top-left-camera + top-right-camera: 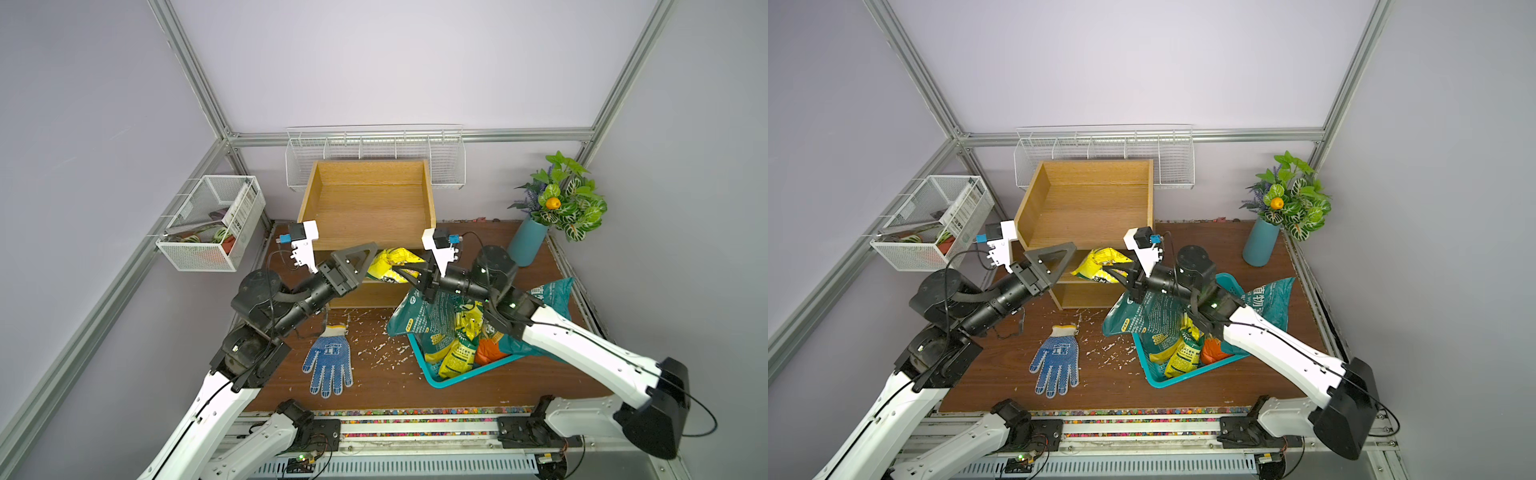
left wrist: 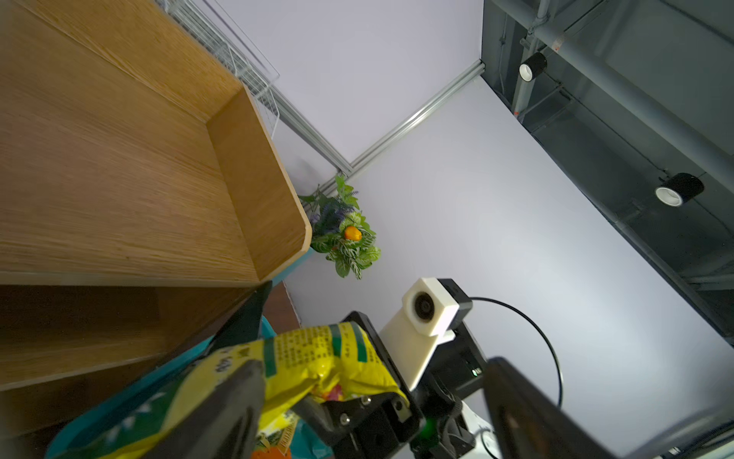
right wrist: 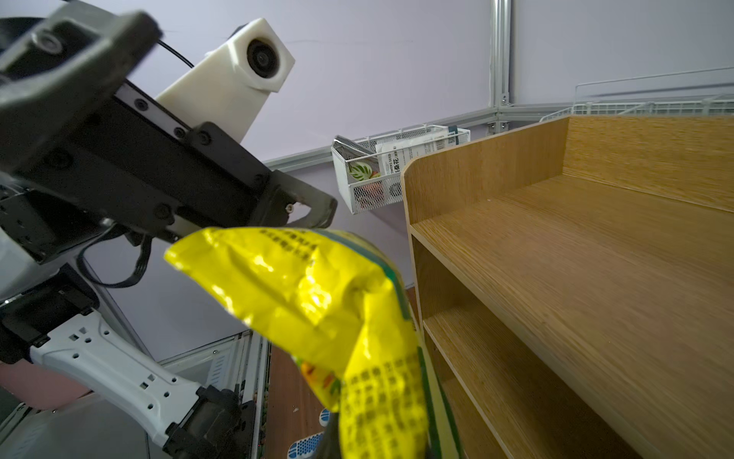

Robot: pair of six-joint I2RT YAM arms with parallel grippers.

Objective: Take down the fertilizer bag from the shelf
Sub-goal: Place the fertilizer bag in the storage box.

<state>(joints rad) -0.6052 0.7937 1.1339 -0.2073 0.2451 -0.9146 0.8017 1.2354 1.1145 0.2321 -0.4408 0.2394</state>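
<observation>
The fertilizer bag (image 1: 1085, 269) is in my right gripper, close to my open left gripper. My right gripper should next carry the bag away from the shelf and lower it into the teal basket (image 1: 1194, 345), and my left gripper will back away afterwards.
The yellow fertilizer bag (image 1: 388, 266) (image 1: 1098, 266) hangs crumpled in front of the light-oak shelf (image 1: 365, 203) (image 1: 1088, 203), just below the front edge of its top tier. My right gripper (image 1: 405, 271) (image 1: 1115, 273) is shut on the bag's right end; in the right wrist view the bag (image 3: 310, 294) covers the jaws. My left gripper (image 1: 368, 257) (image 1: 1065, 255) stands open at the bag's left end. In the left wrist view the bag (image 2: 317, 357) lies against one of its fingers (image 2: 230, 405), the other finger (image 2: 524, 413) well apart. The shelf's top tier (image 2: 119, 159) (image 3: 576, 258) is bare.
A teal basket (image 1: 436, 378) with several bags sits under my right arm. A blue-dotted glove (image 1: 328, 361) and white crumbs lie on the brown table. A teal vase with plants (image 1: 528, 241) stands at the back right. White wire racks (image 1: 208, 224) (image 1: 374, 145) hang on the walls.
</observation>
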